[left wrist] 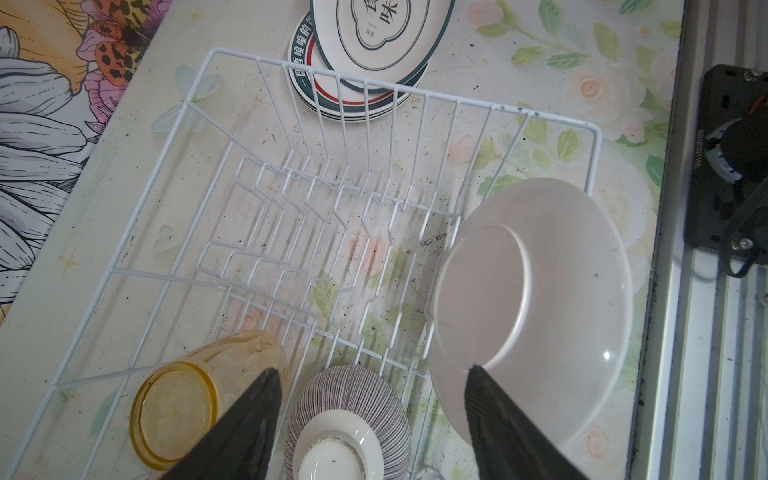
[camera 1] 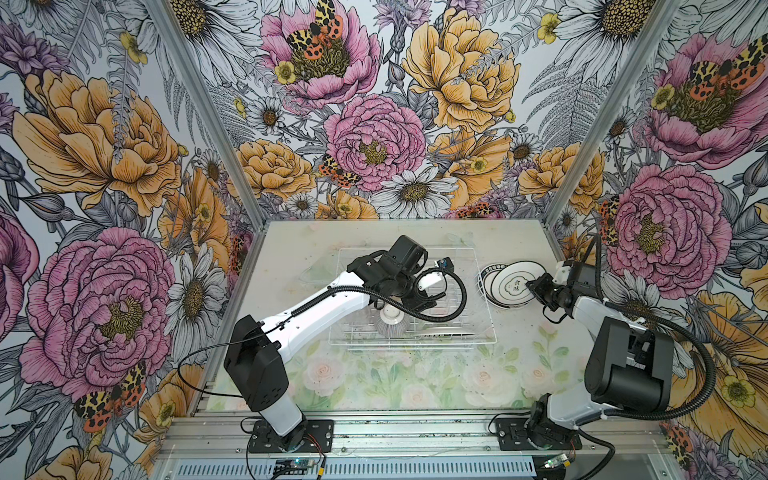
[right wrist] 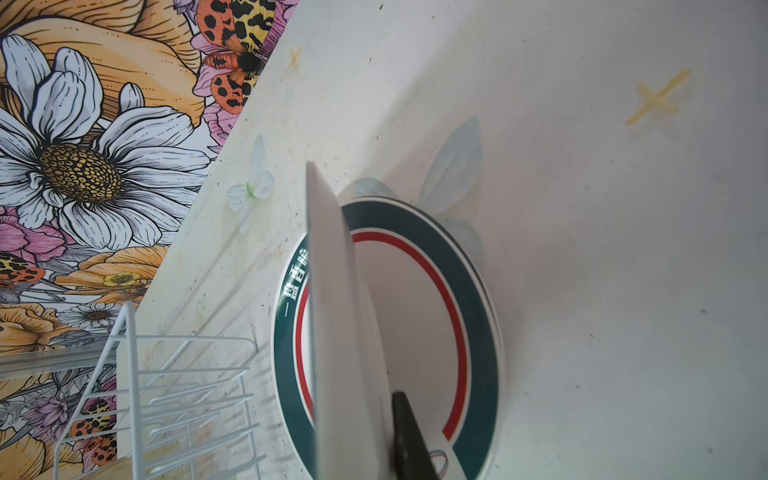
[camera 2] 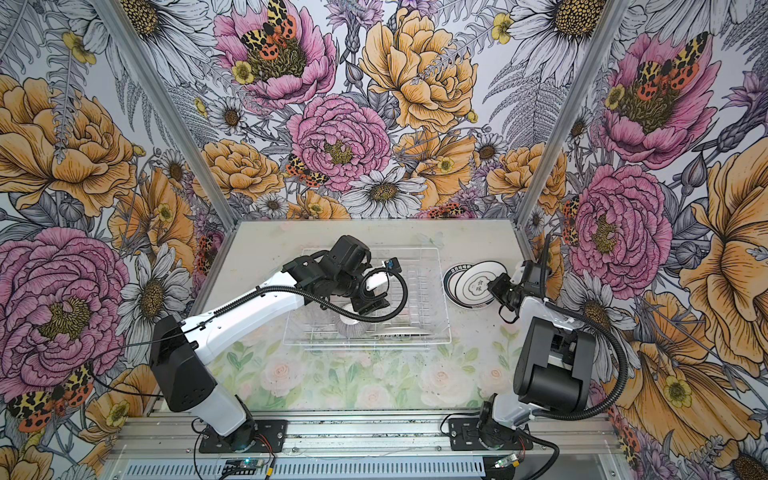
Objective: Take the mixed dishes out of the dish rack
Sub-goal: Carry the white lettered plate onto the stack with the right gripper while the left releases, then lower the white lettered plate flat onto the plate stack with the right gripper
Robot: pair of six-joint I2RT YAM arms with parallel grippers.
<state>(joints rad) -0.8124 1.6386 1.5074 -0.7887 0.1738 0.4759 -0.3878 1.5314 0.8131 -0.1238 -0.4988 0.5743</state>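
The white lettered plate (camera 1: 518, 281) is tilted and off-centre over the stack of plates (camera 1: 490, 289), so the robot's right gripper should open to let the plate down and then push it over the stack with its open fingers.
The white wire dish rack (camera 1: 415, 343) (camera 2: 374, 343) (left wrist: 316, 232) stands mid-table. In it a ribbed grey-purple bowl (camera 1: 390, 326) (left wrist: 353, 399) rests upside down, white foot up. An amber tumbler (left wrist: 178, 411) lies beside it, and a white plate (left wrist: 540, 291) leans on edge. My left gripper (left wrist: 374, 370) (camera 1: 409, 301) hangs open over the bowl, one finger on each side, holding nothing. Right of the rack my right gripper (camera 1: 534, 286) (right wrist: 370, 403) is shut on a teal-rimmed plate (camera 1: 515, 284) (right wrist: 332, 311). It holds that plate tilted above a stack of plates (camera 1: 490, 274) (right wrist: 469, 311).
The floral table mat (camera 1: 415, 386) lies bare in front of the rack. Flower-print walls close in the back and both sides. An aluminium rail (camera 1: 415, 432) with both arm bases runs along the front edge. The right arm's base (left wrist: 731, 166) shows in front of the rack and to its right.
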